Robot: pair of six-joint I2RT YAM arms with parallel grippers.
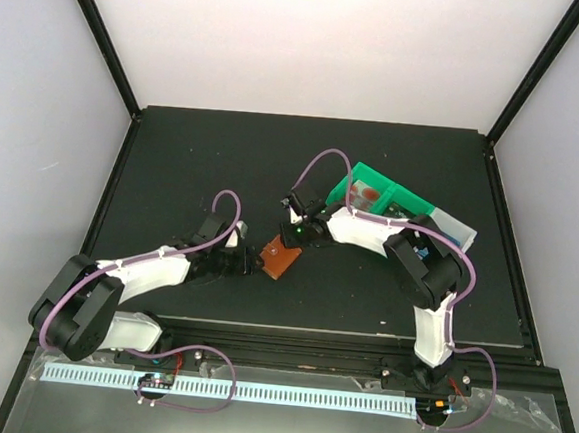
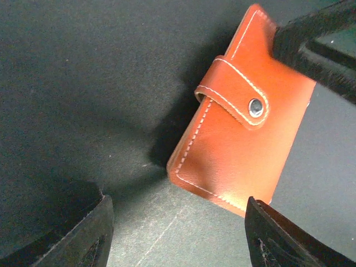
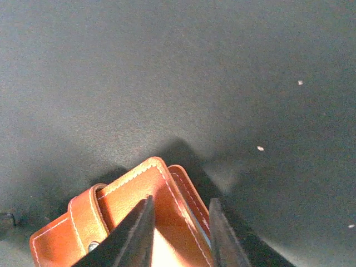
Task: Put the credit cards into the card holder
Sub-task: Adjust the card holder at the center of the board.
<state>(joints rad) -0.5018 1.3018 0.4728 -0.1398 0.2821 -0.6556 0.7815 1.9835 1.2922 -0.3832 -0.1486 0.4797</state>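
Observation:
The card holder's closed snap tab (image 2: 233,93) points toward my left gripper, so my right gripper needs to turn the card holder (image 1: 281,261) around to get the tab on its own side.
The card holder (image 1: 280,258), a reddish-brown leather wallet with a snap tab, lies folded on the black table between the two arms. It shows in the left wrist view (image 2: 245,150) and in the right wrist view (image 3: 128,206). My right gripper (image 1: 294,239) (image 3: 181,203) is closed over its far edge, one finger on the cover and one outside the flaps. My left gripper (image 1: 249,264) (image 2: 177,222) is open and empty, just short of the wallet's near corner. Red credit cards (image 1: 368,195) lie in the green bin. Other cards, dark and blue, are in view in the bins.
The green two-compartment bin (image 1: 397,190) stands at the back right, behind the right arm. A pale grey bin (image 1: 456,230) sits beside it. Black frame posts stand at the table's far corners.

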